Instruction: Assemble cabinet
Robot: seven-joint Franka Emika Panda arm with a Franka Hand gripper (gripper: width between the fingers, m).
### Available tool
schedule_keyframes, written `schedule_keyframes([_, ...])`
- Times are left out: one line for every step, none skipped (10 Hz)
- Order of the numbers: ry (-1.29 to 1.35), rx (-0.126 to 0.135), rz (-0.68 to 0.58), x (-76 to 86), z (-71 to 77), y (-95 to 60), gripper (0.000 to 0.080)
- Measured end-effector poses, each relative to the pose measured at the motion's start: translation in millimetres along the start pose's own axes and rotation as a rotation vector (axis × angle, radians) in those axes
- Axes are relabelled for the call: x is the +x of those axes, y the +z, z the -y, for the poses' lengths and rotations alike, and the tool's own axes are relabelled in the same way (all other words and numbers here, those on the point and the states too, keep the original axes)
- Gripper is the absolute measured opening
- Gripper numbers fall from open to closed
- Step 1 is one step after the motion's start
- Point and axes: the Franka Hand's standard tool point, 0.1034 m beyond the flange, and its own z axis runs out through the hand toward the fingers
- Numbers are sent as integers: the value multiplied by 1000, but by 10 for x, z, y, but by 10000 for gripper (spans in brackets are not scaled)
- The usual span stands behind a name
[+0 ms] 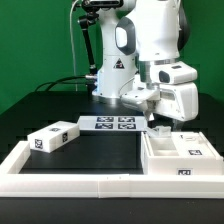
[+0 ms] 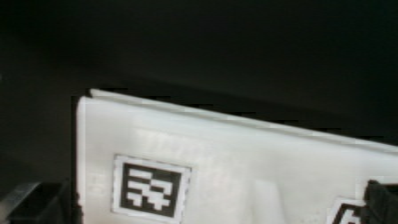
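The white cabinet body's near end butts [image 1: 182, 176] against the border frame. The cabinet body [image 1: 180, 150] will swing upright there when I lift its far end.
The white cabinet body [image 1: 176, 152] with inner compartments lies at the exterior view's right, a tag on its front. My gripper [image 1: 155, 120] hangs just above its far left corner, empty. In the wrist view the gripper [image 2: 199, 208] looks down on a white cabinet surface [image 2: 249, 150] bearing a square tag [image 2: 151, 186]; a second tag shows partly at the edge. Dark fingertips show at both bottom frame corners, far apart, so the jaws stand open around nothing. One white tagged block lies at the exterior view's left.
The marker board [image 1: 110, 124] lies in front of the robot base. A long low white border frame [image 1: 70, 182] runs along the front and left of the black table. Black cables trail behind at the left.
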Motion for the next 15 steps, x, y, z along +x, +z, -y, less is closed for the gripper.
schedule_keyframes([13,5,-4,13,19,28,786])
schedule_keyframes([28,9,-7,23,31,44,786])
schedule_keyframes([44,9,-8,32,31,48,614])
schedule_keyframes([63,14,-11,49,45,68,432])
schedule_keyframes([78,18,-12,53,54,76,298])
schedule_keyframes([91,18,-12,61,53,77,298])
schedule_keyframes([104,17,-13,70,49,77,99])
schedule_keyframes([121,13,-10,57,34,55,72])
schedule_keyframes([126,16,-7,28,35,42,72])
schedule_keyframes([127,15,-7,27,35,43,72])
schedule_keyframes([127,15,-7,25,35,43,72])
schedule_keyframes([128,16,-6,22,36,40,72])
schedule_keyframes([146,33,4,-13,35,-1,72])
schedule_keyframes([188,43,16,-53,28,-63,72])
schedule_keyframes([225,45,28,-96,21,-123,72])
